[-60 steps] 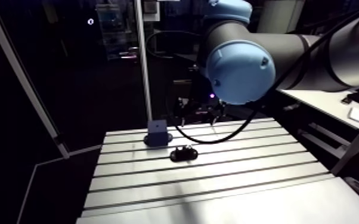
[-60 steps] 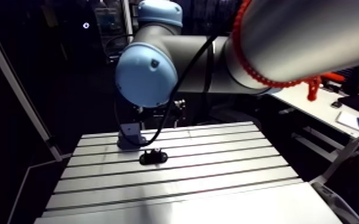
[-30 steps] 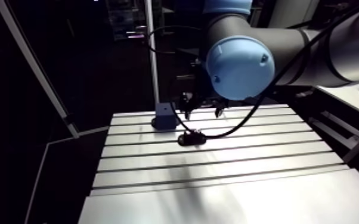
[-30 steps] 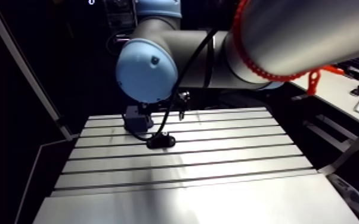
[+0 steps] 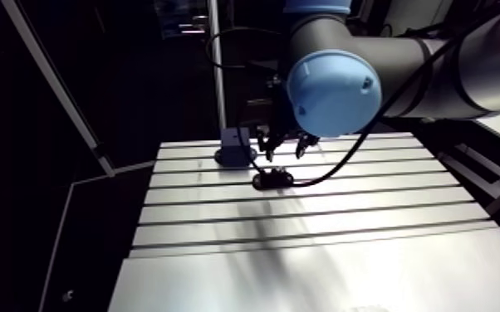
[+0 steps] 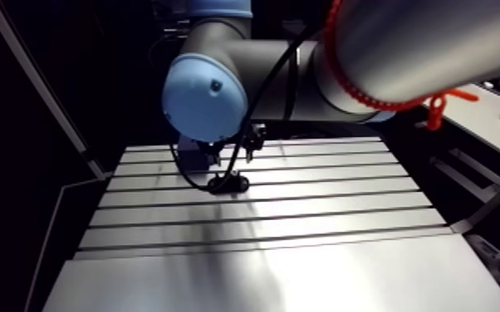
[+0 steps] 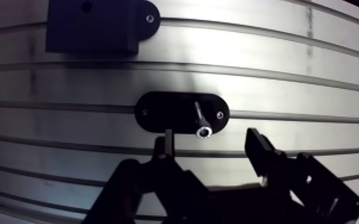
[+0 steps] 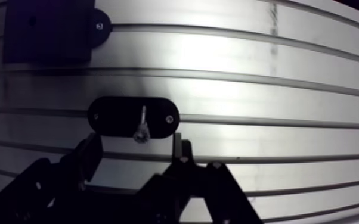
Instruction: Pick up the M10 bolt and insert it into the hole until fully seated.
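Observation:
Screws (image 7: 220, 115) show at the ends of the black holder. The silver bolt (image 7: 203, 131) will come loose when I lift, and the holder will stay where it is.
A silver bolt (image 7: 201, 122) stands in a black oval holder (image 7: 182, 112) on the slotted table (image 5: 303, 249). Its socket head (image 7: 203, 132) faces the camera. Farther off, beyond the holder, sits a dark block (image 7: 92, 27) with a hole in its top. My gripper (image 7: 212, 143) hangs over the holder with its fingers open. The bolt head lies just ahead of the gap, nearer one finger (image 7: 167, 142), and touches neither. In the arm view the gripper (image 5: 282, 148) hovers above the holder (image 5: 272, 177), with the block (image 5: 236, 145) behind it.
The table's slots run crosswise under the gripper. A smooth plate (image 5: 320, 282) covers the near part of the table. An upright frame post (image 5: 218, 66) rises behind the block, and a slanted rail (image 5: 54, 91) runs along the table's left side.
The gripper has come down and moved over the holder; earlier it hung higher and off to the side. The arm camera shifted with it. Bolt, holder and block have not moved.

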Tool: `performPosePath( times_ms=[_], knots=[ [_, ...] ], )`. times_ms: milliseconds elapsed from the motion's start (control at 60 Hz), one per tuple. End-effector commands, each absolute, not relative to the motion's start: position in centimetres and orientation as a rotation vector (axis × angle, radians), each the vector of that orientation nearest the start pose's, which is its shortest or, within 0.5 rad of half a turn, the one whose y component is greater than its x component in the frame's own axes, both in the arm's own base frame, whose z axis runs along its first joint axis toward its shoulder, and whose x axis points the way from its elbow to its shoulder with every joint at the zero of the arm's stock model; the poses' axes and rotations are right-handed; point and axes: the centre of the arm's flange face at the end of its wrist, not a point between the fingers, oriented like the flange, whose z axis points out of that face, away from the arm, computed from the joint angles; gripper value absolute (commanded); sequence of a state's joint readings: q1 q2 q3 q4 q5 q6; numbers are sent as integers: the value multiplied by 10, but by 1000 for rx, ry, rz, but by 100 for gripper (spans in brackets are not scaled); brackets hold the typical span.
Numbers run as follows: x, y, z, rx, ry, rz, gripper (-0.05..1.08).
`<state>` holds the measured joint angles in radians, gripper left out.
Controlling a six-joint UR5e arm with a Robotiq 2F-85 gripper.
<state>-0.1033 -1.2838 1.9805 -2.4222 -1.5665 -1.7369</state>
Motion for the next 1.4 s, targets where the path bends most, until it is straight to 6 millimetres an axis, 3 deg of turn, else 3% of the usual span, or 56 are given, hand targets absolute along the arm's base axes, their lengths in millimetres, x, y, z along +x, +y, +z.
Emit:
performPosePath(
  times_ms=[17,1400],
  knots=[
    [-545,-78,228,-97,3283,25,37],
    [-547,-78,201,-86,3244,11,51]
  ],
)
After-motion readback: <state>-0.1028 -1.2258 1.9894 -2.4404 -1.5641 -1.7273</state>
